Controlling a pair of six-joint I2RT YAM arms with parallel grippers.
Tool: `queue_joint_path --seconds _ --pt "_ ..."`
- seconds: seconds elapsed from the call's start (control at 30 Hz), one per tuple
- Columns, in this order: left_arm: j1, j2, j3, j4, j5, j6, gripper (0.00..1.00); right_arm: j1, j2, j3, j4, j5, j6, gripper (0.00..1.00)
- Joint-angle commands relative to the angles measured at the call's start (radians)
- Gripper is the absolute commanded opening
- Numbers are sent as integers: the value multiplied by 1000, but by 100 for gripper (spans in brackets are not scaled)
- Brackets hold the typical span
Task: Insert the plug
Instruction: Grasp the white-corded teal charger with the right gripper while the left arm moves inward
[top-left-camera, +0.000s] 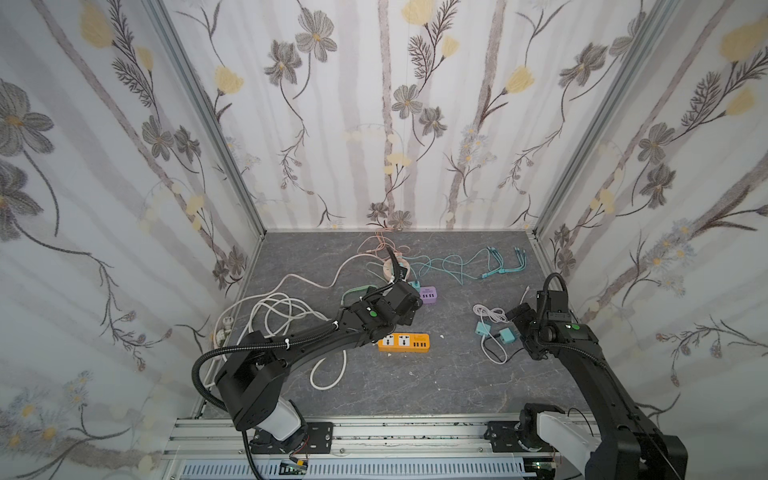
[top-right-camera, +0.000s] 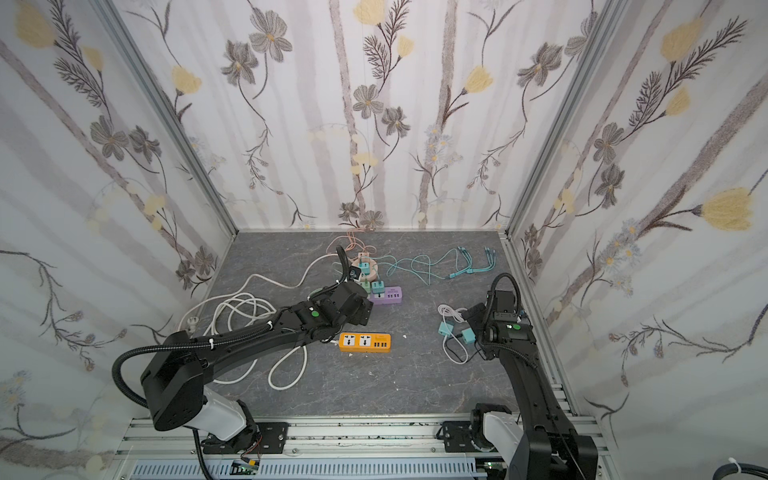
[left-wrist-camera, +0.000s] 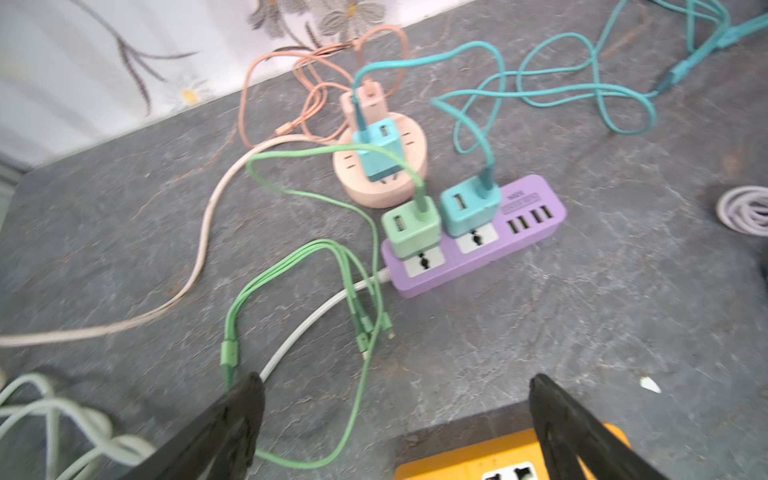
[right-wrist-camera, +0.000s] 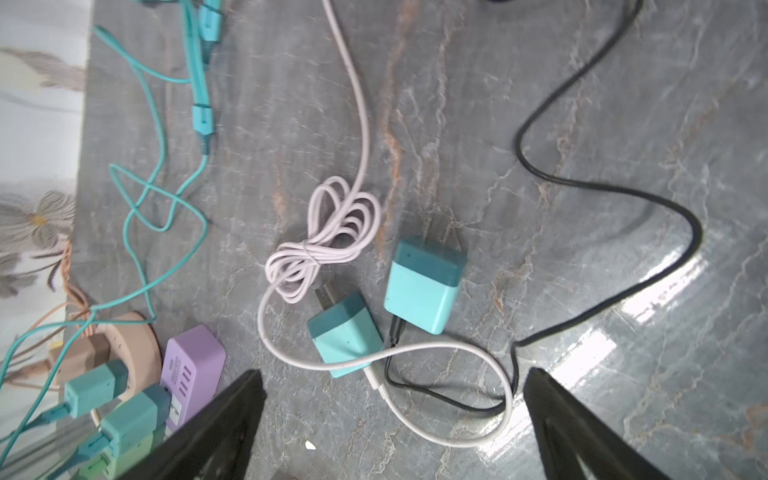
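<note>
The black cable only lies across the white cable's open loop (right-wrist-camera: 505, 404). The black cable will come free and follow its teal plug (right-wrist-camera: 424, 286) when I lift.
Two loose teal plugs lie on the grey floor at the right, one (right-wrist-camera: 345, 332) with its prongs showing and a white cable across it, the other (right-wrist-camera: 424, 286) with a black cable. Both top views show them (top-left-camera: 483, 328) (top-right-camera: 467, 334). My right gripper (right-wrist-camera: 395, 376) hangs open just beside them, holding nothing. An orange power strip (top-left-camera: 403, 343) (left-wrist-camera: 498, 457) with free sockets lies mid-floor. My left gripper (left-wrist-camera: 397, 384) is open and empty above its far edge. Behind it, a purple strip (left-wrist-camera: 478, 237) carries a green and a teal plug.
A round pink socket (left-wrist-camera: 380, 166) with plugs in it stands behind the purple strip. Thick white cord (top-left-camera: 274, 311) is coiled at the left. Teal cables (top-left-camera: 457, 266) sprawl at the back, a green cable (left-wrist-camera: 291, 270) lies near my left fingers. Papered walls close three sides.
</note>
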Motion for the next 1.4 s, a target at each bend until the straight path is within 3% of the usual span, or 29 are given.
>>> queue_joint_path --seconds 0.0,0.17,0.27,0.4,0.53,0.73,1.37 --pt "-18 43 45 21 11 65 100 -13 113 88 -107 -61 105 89" --pt "-21 83 79 8 -19 67 100 -28 355 280 -261 13 90 67" --pt "-22 86 81 6 -7 77 100 -41 458 316 -263 24 91 65" --pt "-46 100 72 24 112 169 100 -46 527 331 -244 11 105 66" --pt "-85 146 98 21 191 228 100 -46 564 335 -224 14 97 68" --pt "-99 189 136 21 197 229 100 -46 610 335 -198 23 97 64" --pt "-98 176 105 31 67 260 100 -54 612 310 -160 37 133 49"
